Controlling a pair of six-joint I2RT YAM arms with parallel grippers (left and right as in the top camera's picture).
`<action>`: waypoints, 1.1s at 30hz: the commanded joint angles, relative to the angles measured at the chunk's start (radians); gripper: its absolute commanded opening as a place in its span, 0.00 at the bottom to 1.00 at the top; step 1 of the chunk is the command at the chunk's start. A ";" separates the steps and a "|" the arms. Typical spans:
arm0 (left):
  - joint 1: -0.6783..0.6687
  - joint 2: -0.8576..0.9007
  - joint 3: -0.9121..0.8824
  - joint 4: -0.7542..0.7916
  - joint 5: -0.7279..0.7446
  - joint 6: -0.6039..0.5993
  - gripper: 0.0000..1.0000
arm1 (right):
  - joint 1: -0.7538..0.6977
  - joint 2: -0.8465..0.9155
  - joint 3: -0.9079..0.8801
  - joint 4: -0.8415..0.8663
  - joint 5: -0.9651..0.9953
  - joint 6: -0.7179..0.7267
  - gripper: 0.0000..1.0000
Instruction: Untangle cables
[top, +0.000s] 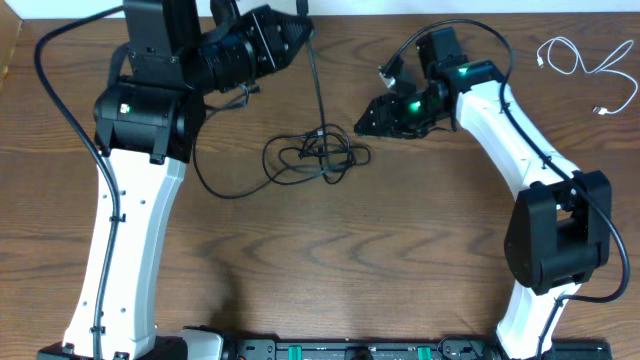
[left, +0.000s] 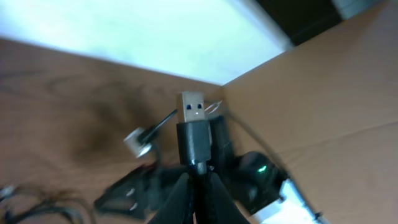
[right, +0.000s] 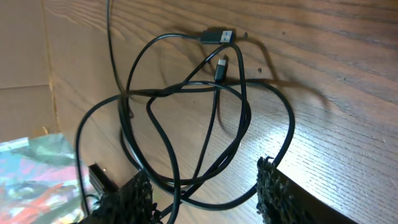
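Observation:
The piece of cable in the robot's left gripper leads into crossed loops (top: 322, 134), so the robot should put that strand of cable down and have its right gripper pull the black loops (top: 350, 160) away.
The black cable lies in a tangle of loops (top: 318, 155) at the table's middle. One strand rises from it to my left gripper (top: 304, 30), which is shut on the cable just behind its USB plug (left: 193, 112); the fingers (left: 200, 179) pinch the cord below the plug. My right gripper (top: 364, 122) is open just right of the tangle. In the right wrist view its fingers (right: 205, 194) straddle the black loops (right: 186, 124), with two small plugs (right: 219, 34) lying beyond. The white cable (top: 590, 62) lies apart at the far right corner.
Another black cord (top: 215, 185) curves from the left arm to the tangle. Cardboard and a colourful sheet (right: 31, 174) lie off the table's edge in the right wrist view. The right arm (left: 261, 180) shows behind the plug in the left wrist view.

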 joint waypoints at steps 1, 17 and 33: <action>0.000 -0.014 0.013 -0.068 -0.062 0.101 0.08 | -0.017 0.002 0.041 -0.019 -0.055 -0.031 0.54; -0.010 0.113 -0.040 -0.624 -0.423 0.243 0.08 | 0.126 0.001 0.041 -0.109 0.160 0.043 0.58; 0.019 0.246 -0.237 -0.620 -0.637 0.034 0.36 | 0.206 -0.037 0.047 -0.098 0.233 -0.229 0.49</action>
